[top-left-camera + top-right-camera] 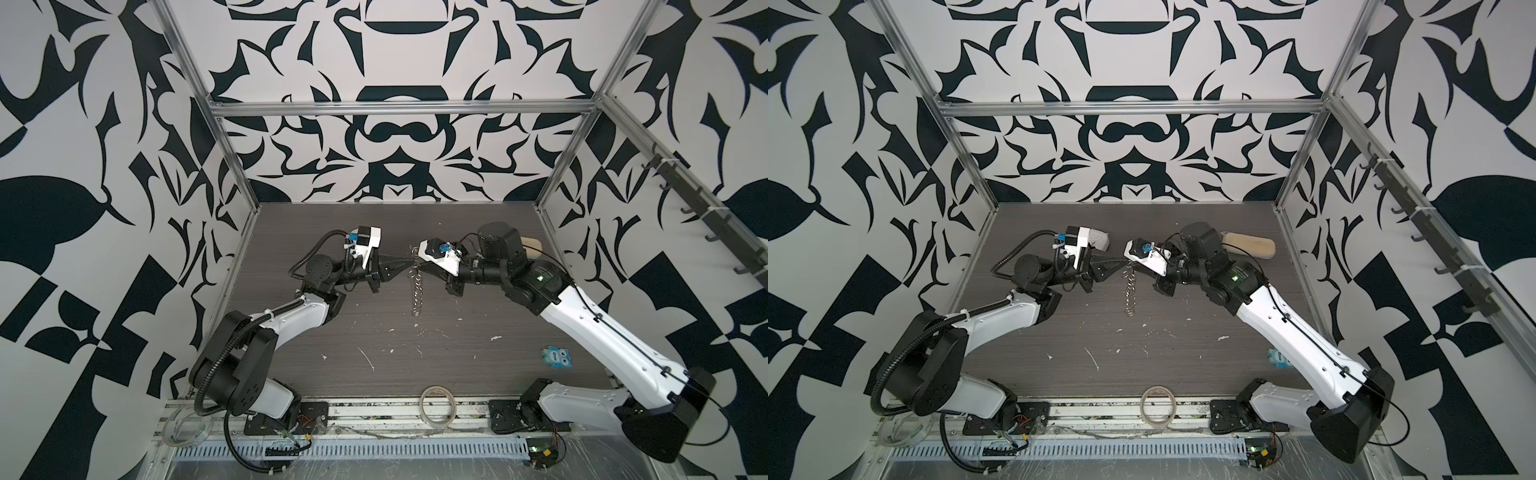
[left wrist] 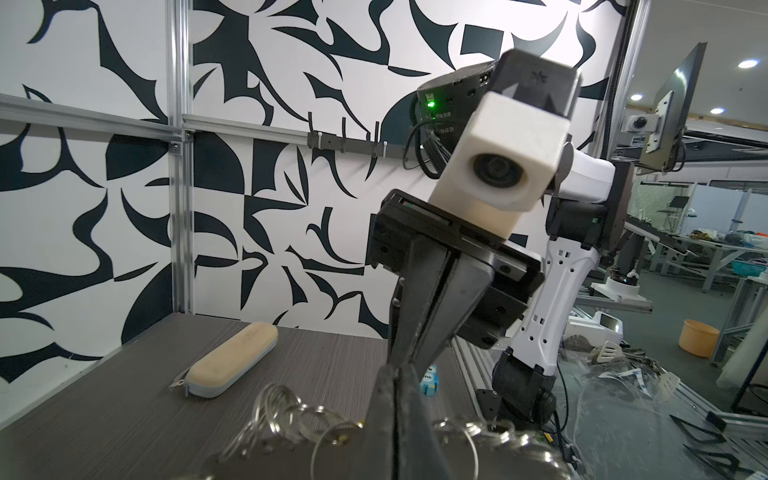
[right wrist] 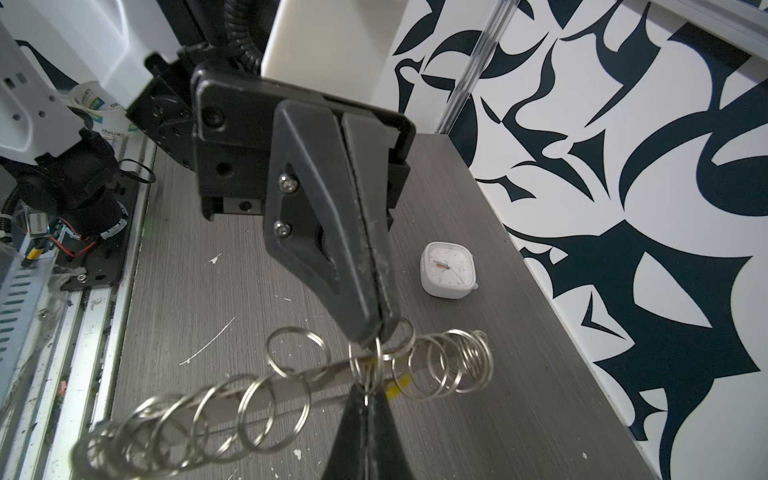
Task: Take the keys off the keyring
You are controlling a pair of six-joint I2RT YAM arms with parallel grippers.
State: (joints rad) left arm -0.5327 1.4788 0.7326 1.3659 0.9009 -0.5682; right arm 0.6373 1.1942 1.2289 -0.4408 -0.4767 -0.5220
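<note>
The yellow key [image 3: 397, 387] is threaded on a ring at the ends of my right gripper's fingers, so my left gripper should swing the drooping keyring [image 1: 417, 297] up before the grippers move apart.
The keyring [image 1: 417, 291] is a chain of silvery rings held up over the middle of the table, one end drooping toward the tabletop [image 1: 1130, 291]. Both grippers meet nose to nose at its upper part. My left gripper [image 1: 409, 263] [image 3: 376, 334] is shut on a ring [image 2: 395, 374]. My right gripper [image 1: 417, 260] [image 3: 368, 390] is shut on a neighbouring ring. Of the keys, only a sliver of yellow [image 3: 392, 391] shows beside the right fingertips; the rest is hidden behind rings and fingers. In the left wrist view, ring loops [image 2: 291, 411] spread to both sides of the pinch.
A beige zip case [image 1: 534, 245] [image 2: 232, 361] lies at the back right. A small white clock [image 3: 449, 270] sits near the back wall behind the left gripper. A blue sticker tag [image 1: 557, 358] lies by the right arm. A tape roll [image 1: 436, 405] rests at the front edge. White scraps [image 1: 365, 357] dot the table.
</note>
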